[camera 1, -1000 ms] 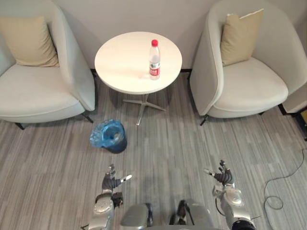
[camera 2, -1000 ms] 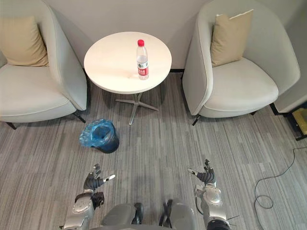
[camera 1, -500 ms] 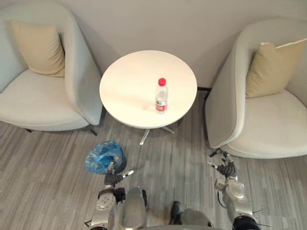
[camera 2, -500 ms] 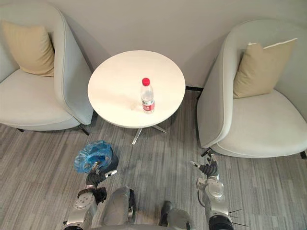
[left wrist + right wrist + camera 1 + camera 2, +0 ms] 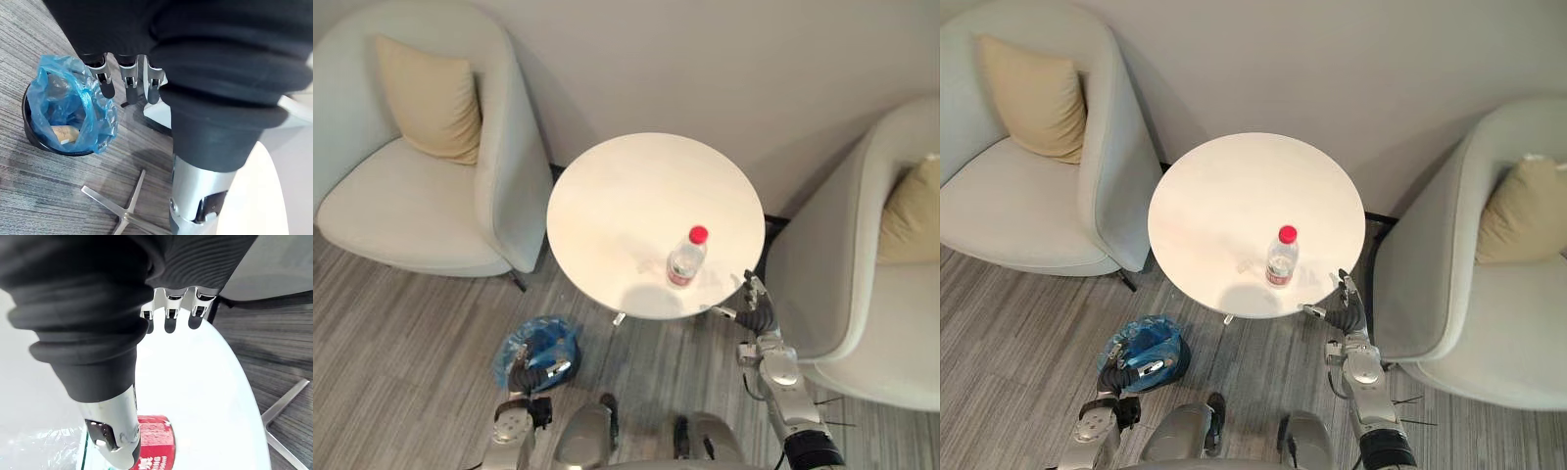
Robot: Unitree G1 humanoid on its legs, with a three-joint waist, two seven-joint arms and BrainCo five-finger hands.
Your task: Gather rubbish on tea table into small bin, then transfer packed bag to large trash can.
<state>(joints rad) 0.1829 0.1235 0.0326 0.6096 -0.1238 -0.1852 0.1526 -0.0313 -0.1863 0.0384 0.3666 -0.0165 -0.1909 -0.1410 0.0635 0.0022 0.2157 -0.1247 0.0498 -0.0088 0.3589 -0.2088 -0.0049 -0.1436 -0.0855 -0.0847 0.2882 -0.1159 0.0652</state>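
The blue bag [image 5: 544, 338] will trail out long and limp when the robot carries it, because loose, crumpled folds [image 5: 512, 354] spread over the small bin's rim.
A clear plastic bottle [image 5: 684, 259] with a red cap and red label stands upright on the round white tea table [image 5: 626, 206], near its front right edge. My right hand [image 5: 757, 313] hovers open at that edge, a little right of the bottle, whose label [image 5: 152, 444] shows close past the thumb. A small black bin [image 5: 540, 350] lined with a blue bag sits on the floor left of the table's foot, with some rubbish [image 5: 63, 133] inside. My left hand [image 5: 529, 375] is open, low, just in front of the bin.
A pale armchair [image 5: 406, 211] with a tan cushion [image 5: 429, 98] stands left of the table. A second armchair [image 5: 862, 323] with a cushion stands close on the right, beside my right arm. The table's metal foot [image 5: 124, 205] spreads over the grey plank floor.
The camera has moved forward and closer to the table. My right hand now reaches the table's front right edge beside the bottle; my left hand sits by the bin.
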